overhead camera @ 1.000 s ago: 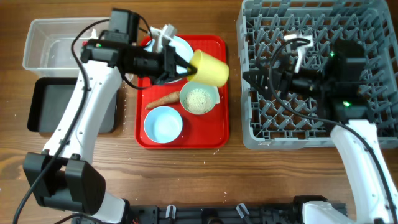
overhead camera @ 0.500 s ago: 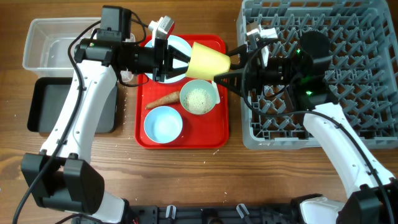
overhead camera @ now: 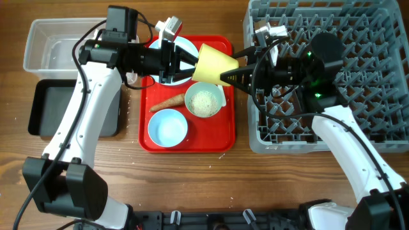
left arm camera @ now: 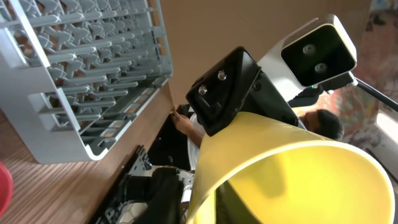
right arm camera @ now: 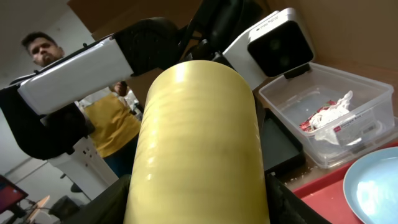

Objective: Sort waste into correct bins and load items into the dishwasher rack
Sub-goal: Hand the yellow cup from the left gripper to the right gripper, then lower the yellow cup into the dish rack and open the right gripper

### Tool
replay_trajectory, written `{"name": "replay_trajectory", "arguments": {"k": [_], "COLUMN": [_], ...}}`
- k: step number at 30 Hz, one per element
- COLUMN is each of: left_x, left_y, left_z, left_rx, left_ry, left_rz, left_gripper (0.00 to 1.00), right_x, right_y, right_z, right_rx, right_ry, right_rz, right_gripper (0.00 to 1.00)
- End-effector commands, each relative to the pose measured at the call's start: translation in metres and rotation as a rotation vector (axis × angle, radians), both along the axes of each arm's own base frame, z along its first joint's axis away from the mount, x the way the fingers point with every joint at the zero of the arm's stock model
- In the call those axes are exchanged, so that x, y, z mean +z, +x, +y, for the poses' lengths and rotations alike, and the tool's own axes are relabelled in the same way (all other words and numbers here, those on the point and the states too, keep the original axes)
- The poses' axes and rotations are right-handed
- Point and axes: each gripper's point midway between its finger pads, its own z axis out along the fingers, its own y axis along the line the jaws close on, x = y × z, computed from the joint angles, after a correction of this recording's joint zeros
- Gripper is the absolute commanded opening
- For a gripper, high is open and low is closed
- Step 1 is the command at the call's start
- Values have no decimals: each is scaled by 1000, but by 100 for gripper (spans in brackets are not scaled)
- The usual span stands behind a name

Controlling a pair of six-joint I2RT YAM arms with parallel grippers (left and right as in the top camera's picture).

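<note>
The yellow cup is in my left gripper, held by the rim (left arm camera: 267, 155) that must face down in the rack, so my right gripper should take the cup there by the cup's base (overhead camera: 231, 64).
The yellow cup (overhead camera: 214, 64) hangs on its side above the red tray (overhead camera: 220, 137), held by my right gripper. My left gripper (overhead camera: 186, 64) is letting go of its rim, one finger inside the cup (left arm camera: 298, 180) and one outside (left arm camera: 205, 205). My right gripper (overhead camera: 230, 75) is closed on the cup's other end, a black finger on each side of it (right arm camera: 199, 193). On the tray lie a pale blue plate (overhead camera: 185, 48), a bowl of rice (overhead camera: 204, 101), an empty bowl (overhead camera: 167, 126) and a carrot-like stick (overhead camera: 167, 102). A white spoon is partly in view just right of the rice bowl.
The grey dishwasher rack (overhead camera: 358, 115) stands at the right. The clear tub (overhead camera: 45, 45) and the black tray (overhead camera: 45, 118) are at the left. The right wrist view shows a red-and-white wrapper (right arm camera: 326, 118) inside the tub. A person stands beyond the table.
My right gripper came left from over the rack to the cup and its fingers closed in around the cup's end. My left arm lifted the cup slightly and held it still.
</note>
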Motion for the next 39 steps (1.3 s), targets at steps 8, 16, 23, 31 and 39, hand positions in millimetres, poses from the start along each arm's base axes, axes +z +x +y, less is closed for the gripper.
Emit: {"name": "replay_trajectory", "arguments": {"k": [8,16,23,31,39], "left_x": [-102,-121,-123,-125,-126], "left_y": [67,70,69,64,58], "left_z": [99,140,147,148,129], "left_rx": [462,561,573,563,513], "left_ry": [769,1010,1049,1057,1056], "left_rz": [-62,-59,-56,-39,-57], "left_gripper": [27,31,31,31,53], "right_x": [-63,-112,-134,-212,-223], "right_y": [76,47,-25,-47,-23], "right_z": [-110,-168,-180,-174,-165], "right_rx": [-511,-894,-923,-735,-769], "right_ry": [-134,-583,-1042,-1279,-1205], "right_rz": [294,627,828,1133,1163], "right_gripper": [22,20,25,24,86]}}
